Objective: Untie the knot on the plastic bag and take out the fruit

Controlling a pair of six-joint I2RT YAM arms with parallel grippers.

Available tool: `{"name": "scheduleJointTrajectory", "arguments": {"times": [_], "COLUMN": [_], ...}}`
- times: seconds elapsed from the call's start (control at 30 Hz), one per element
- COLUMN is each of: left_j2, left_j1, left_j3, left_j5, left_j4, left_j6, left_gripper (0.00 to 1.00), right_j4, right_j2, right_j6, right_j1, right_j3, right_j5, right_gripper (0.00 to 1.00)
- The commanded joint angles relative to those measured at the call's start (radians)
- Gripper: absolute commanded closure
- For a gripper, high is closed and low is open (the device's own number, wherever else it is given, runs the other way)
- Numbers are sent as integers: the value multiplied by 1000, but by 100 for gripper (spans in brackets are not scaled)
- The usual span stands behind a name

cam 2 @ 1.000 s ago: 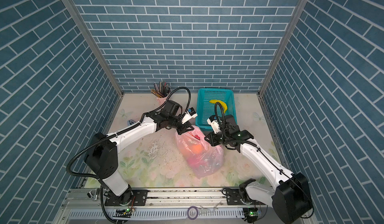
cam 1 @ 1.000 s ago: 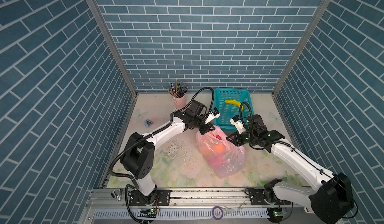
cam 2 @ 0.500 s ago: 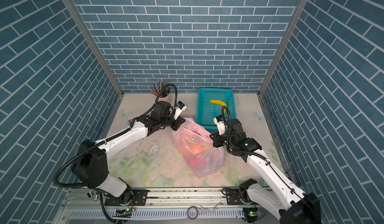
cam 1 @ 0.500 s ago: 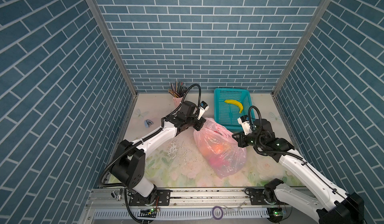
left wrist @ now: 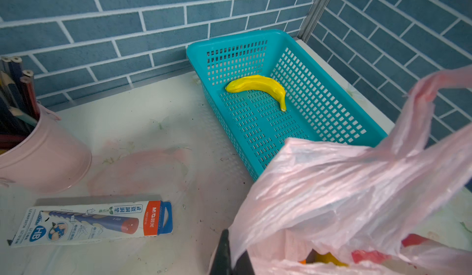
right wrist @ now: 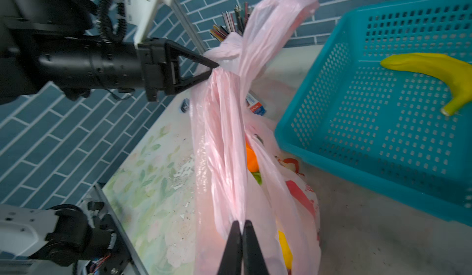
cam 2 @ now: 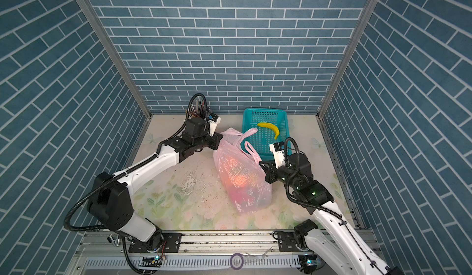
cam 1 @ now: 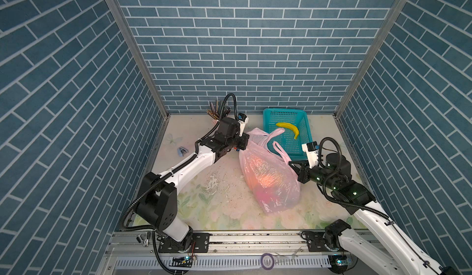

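Note:
With the bag's opening stretched to a narrow slit, my left gripper and right gripper should open, take the film nearer its middle and pull it wide.
The pink plastic bag lies on the table in both top views, its mouth stretched between my two grippers. My left gripper is shut on the film at the mouth's far left edge; the right wrist view shows it too. My right gripper is shut on the film at the right side. The knot is out of view; two handle loops hang loose. Fruit shows through the mouth: an orange piece, a green one and a yellow one.
A teal mesh basket holding a yellow banana stands just behind the bag, at the back right. A pink cup of pencils and a pencil box lie at the back left. White flakes litter the mat.
The grippers started close together at the bag's top and have pulled apart, left toward the back left, right toward the right. Both closed on the film, and the bag's mouth spread wider.

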Motion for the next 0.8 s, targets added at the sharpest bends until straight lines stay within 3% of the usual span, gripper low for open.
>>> {"name": "scheduleJointTrajectory", "arguments": {"times": [0.0, 0.3, 0.47, 0.57, 0.63, 0.77], "left_j2": [27, 82, 40, -5, -40, -110], "left_j1": [13, 13, -2, -17, -31, -76], "left_j3": [72, 135, 82, 47, 25, -10], "left_j5": [-54, 24, 13, -16, -39, -102], "left_j4": [39, 80, 105, 107, 107, 81], "left_j6": [-52, -90, -110, -134, -159, -224], "left_gripper": [100, 99, 72, 59, 54, 51], "right_j4": [135, 128, 48, 38, 47, 111], "right_j2": [8, 167, 174, 156, 159, 195], "right_j6": [34, 4, -81, -110, -112, -48], "right_j1": [34, 166, 166, 153, 127, 20], "right_j3": [-2, -19, 48, 95, 126, 171], "right_j5": [-197, -317, -206, -82, -48, -70], "right_gripper": [93, 79, 67, 54, 49, 48]}}
